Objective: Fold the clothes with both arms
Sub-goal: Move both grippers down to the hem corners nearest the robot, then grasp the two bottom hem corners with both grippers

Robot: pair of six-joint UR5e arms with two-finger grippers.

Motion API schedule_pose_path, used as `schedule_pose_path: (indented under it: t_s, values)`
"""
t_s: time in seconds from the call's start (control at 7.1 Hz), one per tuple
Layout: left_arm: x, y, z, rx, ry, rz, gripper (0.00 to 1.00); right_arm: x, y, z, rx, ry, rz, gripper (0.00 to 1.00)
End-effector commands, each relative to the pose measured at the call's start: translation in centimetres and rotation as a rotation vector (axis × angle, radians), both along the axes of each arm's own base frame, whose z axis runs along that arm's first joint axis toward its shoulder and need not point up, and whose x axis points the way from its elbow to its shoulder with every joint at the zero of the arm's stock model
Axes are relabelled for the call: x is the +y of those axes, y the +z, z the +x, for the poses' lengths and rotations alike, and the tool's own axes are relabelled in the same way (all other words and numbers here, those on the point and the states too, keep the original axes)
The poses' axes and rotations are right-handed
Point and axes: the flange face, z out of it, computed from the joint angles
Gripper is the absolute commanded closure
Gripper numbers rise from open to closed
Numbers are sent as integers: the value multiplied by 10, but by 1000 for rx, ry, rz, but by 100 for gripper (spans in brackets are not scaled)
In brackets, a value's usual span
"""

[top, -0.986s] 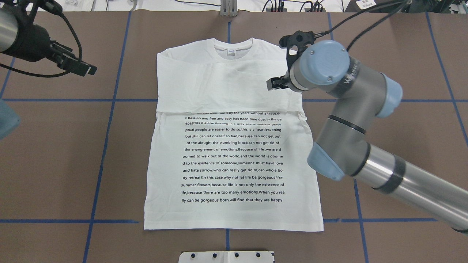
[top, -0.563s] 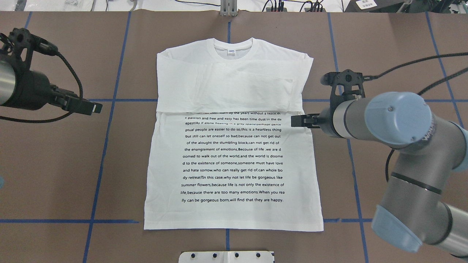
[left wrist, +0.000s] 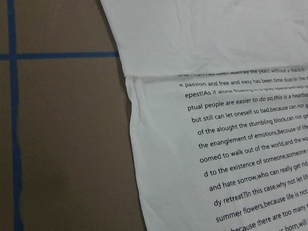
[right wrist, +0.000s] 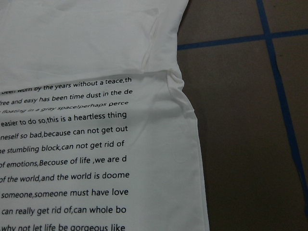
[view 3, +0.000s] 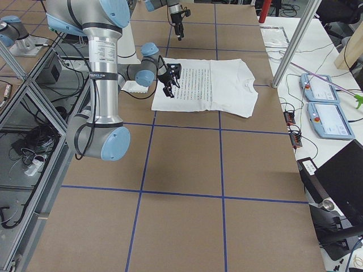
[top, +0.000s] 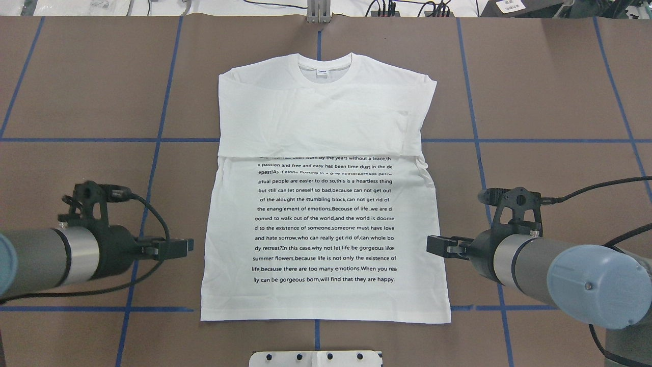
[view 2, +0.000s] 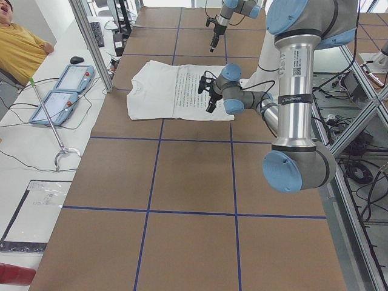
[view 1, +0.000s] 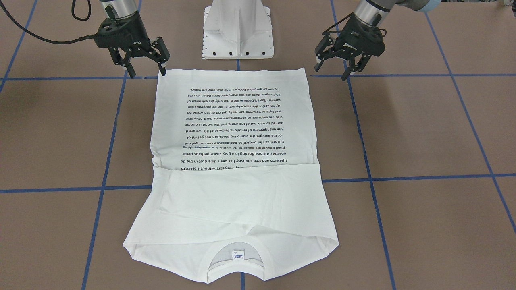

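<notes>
A crease [view 1: 271,166] runs across the middle of the white T-shirt, so I expect the text half [view 1: 234,126] to fold over and cover the collar when I bring the hem across.
The white T-shirt [top: 321,117] lies flat on the brown table, collar at the far side, sleeves folded across the chest, black text lines below. It also shows at shirt [view 1: 234,193], shirt [view 2: 157,91] and shirt [view 3: 227,85]. My left gripper [top: 183,247] hovers just outside the shirt's left edge near the hem, open and empty; the front-facing view shows this left gripper [view 1: 332,69] with fingers spread. My right gripper [top: 432,244] stands at the opposite edge, open, and in the front-facing view one right gripper [view 1: 146,71] fingertip sits close to the hem corner. Both wrist views show only cloth [left wrist: 192,29], cloth [right wrist: 72,38] and table.
The white pedestal base [view 1: 238,32] stands just behind the hem, on the robot's side. Blue tape lines [top: 158,140] grid the brown table. Teach pendants [view 2: 63,91] and a seated person [view 2: 18,42] are beyond the far edge.
Both arms have swept back toward the robot, from the shirt's shoulder level to its lower side edges. The shirt has not moved.
</notes>
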Motion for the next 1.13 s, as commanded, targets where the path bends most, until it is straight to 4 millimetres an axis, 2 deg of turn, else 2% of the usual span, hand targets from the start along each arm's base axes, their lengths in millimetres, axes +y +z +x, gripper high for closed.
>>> schedule_pose_path:
  t_s: [0.0, 0.28, 0.7, 0.99]
  values:
    - [53, 27, 63, -31, -11, -81, 0, 8, 1, -1, -2, -1, -7, 0]
    - [53, 26, 99, -36, -5, -81, 1, 9, 2, -2, 0, -1, -7, 0]
    - [70, 30, 107, -57, 21, -110, 11, 9, 1, -2, -2, -3, -6, 0]
    - [81, 28, 110, -52, 42, -116, 13, 9, 1, -2, -2, -3, -6, 0]
